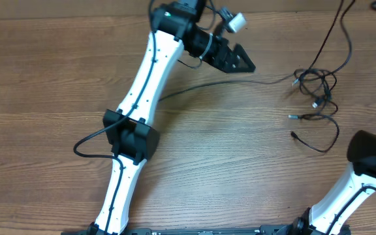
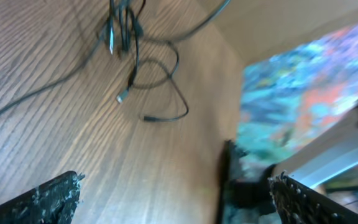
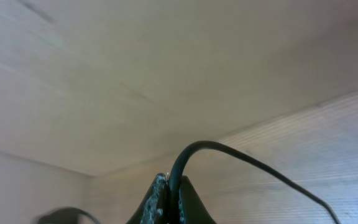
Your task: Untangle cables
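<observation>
The cable in my right gripper (image 1: 349,40) leads into the loose tangle. Next, my left gripper reaches back, takes hold of the tangle (image 1: 314,79) and pulls it away from my right gripper.
The cables (image 1: 316,102) lie as a loose tangle of thin black strands with small plug ends on the right of the wooden table. One long strand (image 1: 227,83) runs left from the tangle, under the left arm. My left gripper (image 1: 238,60) is open and empty, above the table to the left of the tangle. In the left wrist view its jaws (image 2: 179,199) are wide apart, with the tangle (image 2: 129,37) ahead. My right gripper (image 3: 171,183) is shut on a black cable (image 3: 241,155) that arcs off to the right. It is outside the overhead view.
The right arm (image 1: 371,153) stands at the lower right, close to the tangle. A strand (image 1: 341,26) leads off the table's far right edge. The left arm's elbow (image 1: 132,134) sits over the left middle. The table's edge (image 2: 232,93) is near the tangle.
</observation>
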You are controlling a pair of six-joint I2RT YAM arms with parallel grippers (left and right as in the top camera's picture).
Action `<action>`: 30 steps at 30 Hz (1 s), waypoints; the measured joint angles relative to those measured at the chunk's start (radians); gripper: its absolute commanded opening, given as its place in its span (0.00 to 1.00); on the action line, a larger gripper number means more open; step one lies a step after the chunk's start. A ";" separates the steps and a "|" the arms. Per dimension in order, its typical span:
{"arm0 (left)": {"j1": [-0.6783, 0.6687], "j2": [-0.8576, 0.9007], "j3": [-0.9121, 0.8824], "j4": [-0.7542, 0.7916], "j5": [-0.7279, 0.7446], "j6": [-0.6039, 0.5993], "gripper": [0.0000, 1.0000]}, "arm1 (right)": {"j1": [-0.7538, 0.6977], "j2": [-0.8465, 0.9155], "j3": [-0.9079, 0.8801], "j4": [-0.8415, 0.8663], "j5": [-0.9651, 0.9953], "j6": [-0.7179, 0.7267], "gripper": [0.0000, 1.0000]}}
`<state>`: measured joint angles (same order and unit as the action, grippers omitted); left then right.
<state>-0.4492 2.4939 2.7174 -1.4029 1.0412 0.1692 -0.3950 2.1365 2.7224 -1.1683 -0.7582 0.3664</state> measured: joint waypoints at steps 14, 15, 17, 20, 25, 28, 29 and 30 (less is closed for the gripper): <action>-0.226 0.000 0.000 0.067 -0.496 0.246 0.89 | -0.050 0.000 0.008 0.483 -0.557 0.379 0.04; -0.216 0.000 0.000 0.075 -0.512 0.266 0.89 | -0.050 0.000 0.008 0.541 -0.600 0.435 0.04; -0.209 0.000 0.000 0.088 -0.526 0.291 0.89 | -0.050 0.000 0.009 0.698 -0.666 0.537 0.04; -0.197 0.000 0.000 0.139 -0.558 0.321 0.93 | -0.049 -0.002 0.013 0.902 -0.735 0.698 0.04; -0.195 0.000 0.000 0.266 -0.599 0.340 0.95 | -0.040 -0.005 0.019 1.215 -0.772 0.977 0.04; -0.195 0.000 -0.002 0.332 -0.601 0.335 0.96 | -0.030 -0.010 0.021 1.350 -0.772 1.117 0.04; -0.195 0.000 -0.002 0.343 -0.602 0.331 0.96 | -0.029 -0.011 0.021 1.367 -0.772 1.146 0.04; -0.195 0.000 -0.006 0.352 -0.602 0.327 0.97 | -0.027 -0.013 0.021 1.375 -0.772 1.175 0.04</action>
<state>-0.6445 2.4939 2.7117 -1.0508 0.4397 0.4965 -0.4217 2.1231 2.7434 0.2070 -1.5307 1.5410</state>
